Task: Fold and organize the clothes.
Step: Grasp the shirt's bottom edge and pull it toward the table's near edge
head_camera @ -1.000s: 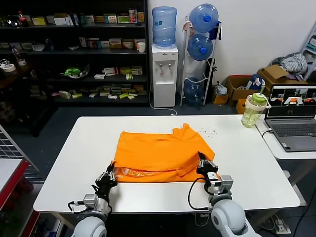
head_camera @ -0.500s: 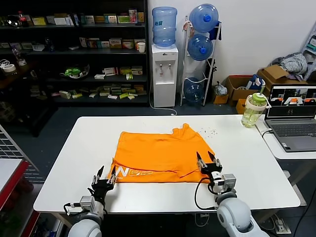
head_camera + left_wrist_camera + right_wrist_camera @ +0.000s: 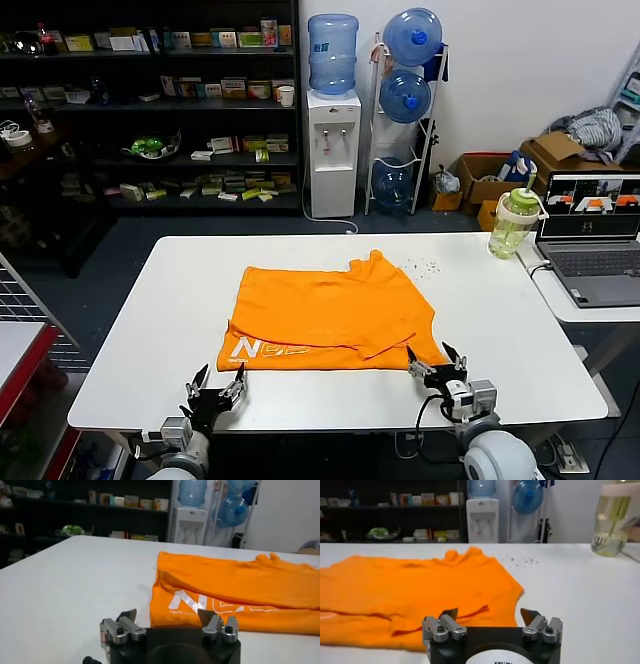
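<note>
The orange T-shirt is set back from the table's near edge (image 3: 325,430), so it should have its near corners (image 3: 224,366) pulled closer by my left gripper and my right gripper before they fold it.
The bright orange T-shirt (image 3: 325,310) lies folded on the white table (image 3: 520,330), its white lettering (image 3: 265,349) showing on the near strip. It also shows in the left wrist view (image 3: 235,587) and in the right wrist view (image 3: 415,587). My left gripper (image 3: 218,383) is open and empty, just off the shirt's near left corner. My right gripper (image 3: 436,361) is open and empty, just off the near right corner. Neither touches the cloth. In the wrist views the left gripper (image 3: 167,616) and right gripper (image 3: 489,613) stand open with the shirt's near edge ahead.
A green-lidded bottle (image 3: 513,222) stands at the table's far right corner. A laptop (image 3: 592,240) sits on a side table to the right. Small dark specks (image 3: 422,266) lie beyond the shirt. Shelves, a water dispenser (image 3: 331,130) and boxes stand behind.
Both grippers let go of the shirt's near edge, opened, and drew back toward me off the cloth. The near strip now lies flat with the lettering showing.
</note>
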Tool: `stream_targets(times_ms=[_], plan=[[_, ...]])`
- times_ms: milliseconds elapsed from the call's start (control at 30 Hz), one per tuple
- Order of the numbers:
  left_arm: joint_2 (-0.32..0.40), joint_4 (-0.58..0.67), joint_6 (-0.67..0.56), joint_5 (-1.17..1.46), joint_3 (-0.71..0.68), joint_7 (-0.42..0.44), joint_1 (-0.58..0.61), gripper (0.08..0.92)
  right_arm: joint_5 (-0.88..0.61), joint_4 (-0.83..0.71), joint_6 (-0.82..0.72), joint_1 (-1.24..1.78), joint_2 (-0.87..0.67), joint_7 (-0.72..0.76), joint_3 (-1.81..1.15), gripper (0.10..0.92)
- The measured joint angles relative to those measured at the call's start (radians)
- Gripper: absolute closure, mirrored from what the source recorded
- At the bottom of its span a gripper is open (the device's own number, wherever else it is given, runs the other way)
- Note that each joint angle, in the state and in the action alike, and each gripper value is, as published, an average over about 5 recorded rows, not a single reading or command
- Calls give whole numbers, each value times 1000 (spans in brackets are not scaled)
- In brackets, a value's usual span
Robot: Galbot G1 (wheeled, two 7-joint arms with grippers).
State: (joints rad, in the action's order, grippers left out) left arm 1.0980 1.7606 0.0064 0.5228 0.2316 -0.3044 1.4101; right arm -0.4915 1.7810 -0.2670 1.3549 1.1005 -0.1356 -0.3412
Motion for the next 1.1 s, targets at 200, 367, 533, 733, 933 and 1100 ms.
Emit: stream_targets(times_ms=[200,367,533,733,933,1100], plan=[[0,-2,5,10,-1,-3,-10,177,-22,-2,-17,8,-5,0,-3,203],[0,-11,12,15,-9,-12,-23,180,-37,-3,-31,9,-6,0,-3,257],[0,-16,19,19,-19,-18,-30,252,-52,-1,-44,14,-10,-7,-3,403],[0,-17,20,19,-23,-22,-33,424,-65,4,-48,19,-12,-16,-6,559],[0,-16,21,17,-24,-33,-37,597,-76,14,-47,25,-16,-23,-7,732],[-2,-10,22,16,-24,-46,-33,744,-89,27,-45,35,-24,-34,-14,869]])
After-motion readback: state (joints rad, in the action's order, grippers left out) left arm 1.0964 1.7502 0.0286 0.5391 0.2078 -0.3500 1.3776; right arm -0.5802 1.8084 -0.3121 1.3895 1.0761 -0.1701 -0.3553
